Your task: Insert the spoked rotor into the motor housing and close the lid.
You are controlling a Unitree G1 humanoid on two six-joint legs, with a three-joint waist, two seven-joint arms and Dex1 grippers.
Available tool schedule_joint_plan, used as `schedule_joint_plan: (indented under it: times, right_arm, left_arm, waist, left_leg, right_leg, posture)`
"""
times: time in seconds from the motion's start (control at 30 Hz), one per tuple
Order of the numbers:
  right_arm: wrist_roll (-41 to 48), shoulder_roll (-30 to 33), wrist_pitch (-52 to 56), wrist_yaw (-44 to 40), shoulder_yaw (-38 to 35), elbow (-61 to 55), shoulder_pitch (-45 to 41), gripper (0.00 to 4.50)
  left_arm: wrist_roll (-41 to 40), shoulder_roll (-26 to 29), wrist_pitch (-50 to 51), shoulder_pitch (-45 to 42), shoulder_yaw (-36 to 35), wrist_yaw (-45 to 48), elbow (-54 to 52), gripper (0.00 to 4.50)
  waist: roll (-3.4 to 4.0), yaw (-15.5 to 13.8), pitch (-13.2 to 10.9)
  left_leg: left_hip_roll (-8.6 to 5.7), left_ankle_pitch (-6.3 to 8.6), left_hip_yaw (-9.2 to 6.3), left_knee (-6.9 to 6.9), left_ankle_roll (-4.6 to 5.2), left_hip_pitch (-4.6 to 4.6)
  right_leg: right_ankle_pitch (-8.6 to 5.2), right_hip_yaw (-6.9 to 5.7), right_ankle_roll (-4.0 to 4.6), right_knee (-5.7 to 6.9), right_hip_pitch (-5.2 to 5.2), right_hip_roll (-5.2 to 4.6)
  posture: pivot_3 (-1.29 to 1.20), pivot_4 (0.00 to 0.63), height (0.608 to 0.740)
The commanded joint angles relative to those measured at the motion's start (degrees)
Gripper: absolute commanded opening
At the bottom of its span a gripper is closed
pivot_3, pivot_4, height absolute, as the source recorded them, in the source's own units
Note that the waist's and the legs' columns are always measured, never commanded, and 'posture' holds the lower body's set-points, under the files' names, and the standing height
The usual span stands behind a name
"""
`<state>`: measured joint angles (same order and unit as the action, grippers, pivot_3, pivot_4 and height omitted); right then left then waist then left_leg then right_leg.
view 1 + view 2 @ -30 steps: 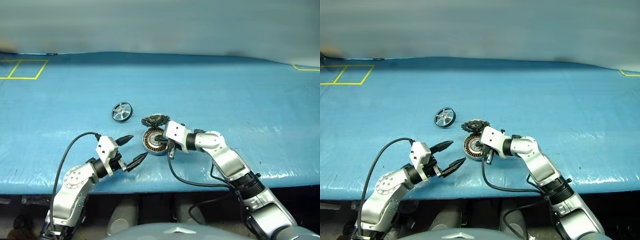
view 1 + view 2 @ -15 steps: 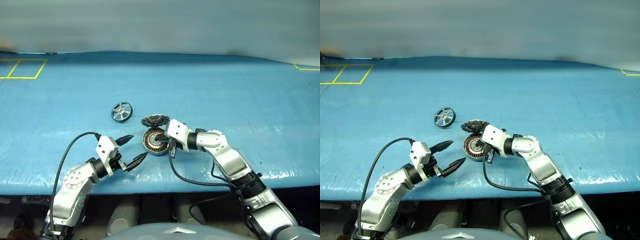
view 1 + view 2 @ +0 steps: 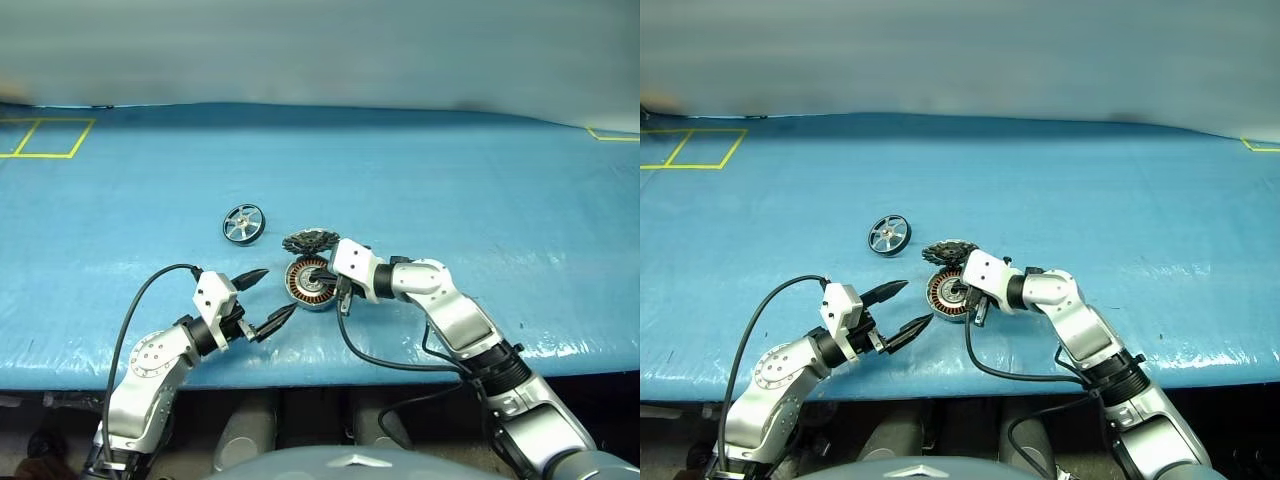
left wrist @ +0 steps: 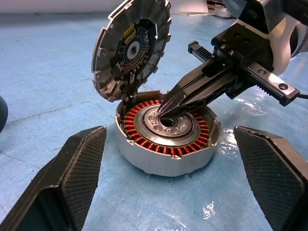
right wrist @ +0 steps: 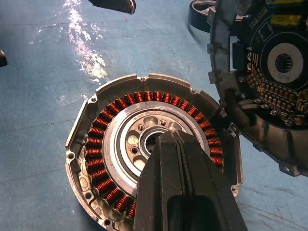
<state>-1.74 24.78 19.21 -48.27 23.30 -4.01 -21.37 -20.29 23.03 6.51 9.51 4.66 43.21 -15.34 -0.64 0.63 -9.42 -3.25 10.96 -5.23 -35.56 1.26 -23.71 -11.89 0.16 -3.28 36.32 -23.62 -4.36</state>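
The spoked rotor (image 3: 243, 224) will sink even with the motor housing's rim when I lower it, because a dark gap (image 4: 211, 118) circles the copper windings inside the housing.
The motor housing (image 3: 306, 283) lies open on the blue table, showing copper windings (image 5: 103, 159) around a silver centre. Its lid (image 3: 309, 240) stands tilted up at the housing's far edge, with the inner face (image 4: 132, 48) turned toward me. My right gripper (image 3: 320, 279) is shut, and its joined fingertips (image 4: 167, 109) rest at the hole in the housing's silver centre. My left gripper (image 3: 279, 290) is open, level, just left of the housing and apart from it. The spoked rotor (image 3: 244, 222) lies on the table to the far left of the housing, untouched.
The blue table cover (image 3: 480, 200) stretches wide around the parts. Yellow tape squares (image 3: 45, 138) mark the far left corner. The table's front edge (image 3: 330, 365) runs just below both grippers. Black cables loop from both wrists.
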Motion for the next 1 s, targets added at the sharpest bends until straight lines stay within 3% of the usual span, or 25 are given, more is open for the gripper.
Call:
schedule_joint_plan:
  times: [0.03,0.6,1.0]
  right_arm:
    - [-2.4,0.8,0.1,0.5,1.4,2.5,0.4,0.01]
    - [-7.2,2.6,-0.2,2.1,3.1,3.0,0.8,0.01]
    - [1.1,1.5,3.5,2.2,-4.0,-10.2,4.0,0.01]
  left_arm:
    - [0.1,0.1,-1.4,0.3,-0.7,-0.2,-0.6,4.5]
    - [0.0,0.2,-1.3,0.5,-0.3,-0.1,-1.0,4.5]
    - [-0.1,0.2,-0.9,0.2,-0.4,-0.2,-0.8,4.5]
  waist:
    - [0.0,0.0,0.0]
    - [0.02,-0.1,0.1]
    - [0.07,-0.2,0.1]
  left_leg:
    - [0.0,0.0,0.0,0.0,0.0,0.04]
    - [0.01,0.15,-0.04,-0.13,-0.25,0.22]
    - [-0.02,0.02,-0.06,-0.08,0.04,-0.14]
  right_leg:
    - [0.0,0.0,0.0,0.0,0.01,-0.01]
    - [0.02,-0.08,-0.05,0.0,0.11,-0.05]
    - [0.05,-0.17,-0.06,-0.06,-0.01,-0.07]
  posture:
    - [0.0,0.15,0.74]
    - [0.0,0.15,0.74]
    - [0.0,0.15,0.74]
